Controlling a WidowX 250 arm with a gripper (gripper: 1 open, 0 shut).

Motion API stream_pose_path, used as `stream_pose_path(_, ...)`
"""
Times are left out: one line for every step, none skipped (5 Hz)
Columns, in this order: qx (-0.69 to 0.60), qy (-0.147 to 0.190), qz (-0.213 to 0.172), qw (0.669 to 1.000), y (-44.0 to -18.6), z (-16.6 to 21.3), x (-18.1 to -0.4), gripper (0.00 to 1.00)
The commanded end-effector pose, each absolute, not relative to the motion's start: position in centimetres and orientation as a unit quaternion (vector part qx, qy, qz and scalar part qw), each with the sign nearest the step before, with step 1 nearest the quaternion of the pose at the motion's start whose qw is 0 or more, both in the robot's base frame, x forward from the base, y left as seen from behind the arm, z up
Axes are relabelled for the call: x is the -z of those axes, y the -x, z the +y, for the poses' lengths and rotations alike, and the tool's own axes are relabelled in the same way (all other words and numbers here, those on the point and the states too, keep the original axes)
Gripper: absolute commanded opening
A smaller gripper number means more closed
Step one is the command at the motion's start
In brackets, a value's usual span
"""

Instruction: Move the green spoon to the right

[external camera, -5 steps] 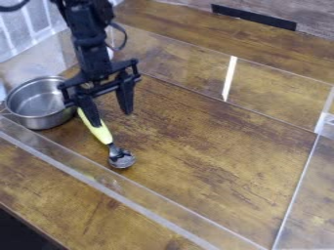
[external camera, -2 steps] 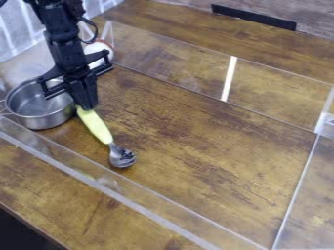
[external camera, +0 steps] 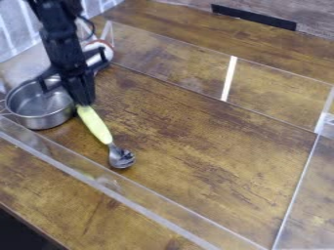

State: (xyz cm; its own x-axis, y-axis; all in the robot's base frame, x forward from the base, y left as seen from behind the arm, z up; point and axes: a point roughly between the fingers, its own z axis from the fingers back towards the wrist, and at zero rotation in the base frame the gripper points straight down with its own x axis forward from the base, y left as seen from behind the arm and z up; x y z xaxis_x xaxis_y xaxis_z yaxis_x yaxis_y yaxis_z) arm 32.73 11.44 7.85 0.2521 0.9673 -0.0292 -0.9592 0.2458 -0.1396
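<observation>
I should rise clear, open my gripper and come down around the yellow-green handle (external camera: pixel 93 123), since its fingers are shut over the far tip of the green spoon's handle (external camera: pixel 84 107).
The green spoon (external camera: pixel 96 127) lies flat on the wooden table, its yellow-green handle pointing up-left and its small silver bowl (external camera: pixel 120 156) toward the front. My gripper (external camera: pixel 82 98) points straight down over the far end of the handle. Its black fingers (external camera: pixel 81 88) are pressed together, shut. Their tips meet the top of the handle in this view, and I cannot tell whether they touch it. The spoon rests on the table and is not lifted.
A steel pot (external camera: pixel 35 104) stands just left of the gripper and spoon. Clear plastic walls (external camera: pixel 229 78) ring the wooden work area, with a low front edge (external camera: pixel 144 205). A white object (external camera: pixel 327 120) shows behind the gripper.
The gripper has gone from open, straddling the handle, to shut. It has shifted left toward the pot and risen a little. The spoon has stayed where it lay.
</observation>
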Motion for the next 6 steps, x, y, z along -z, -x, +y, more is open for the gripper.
stream_pose_path(-0.605,0.072,-0.086,0.788,-33.3,11.7,-13.6,0.0)
stream_pose_path(-0.587,0.064,-0.11,0.799,-32.2,11.1,-14.3,0.0)
stream_pose_path(-0.566,0.054,-0.12,0.814,-31.0,10.5,-14.1,0.0)
stream_pose_path(-0.562,0.043,-0.126,0.817,-31.7,9.7,-12.4,0.0)
stream_pose_path(-0.565,0.028,-0.132,0.814,-32.8,9.9,-10.0,0.0)
stream_pose_path(-0.575,0.015,-0.146,0.805,-33.1,9.9,-8.7,0.0)
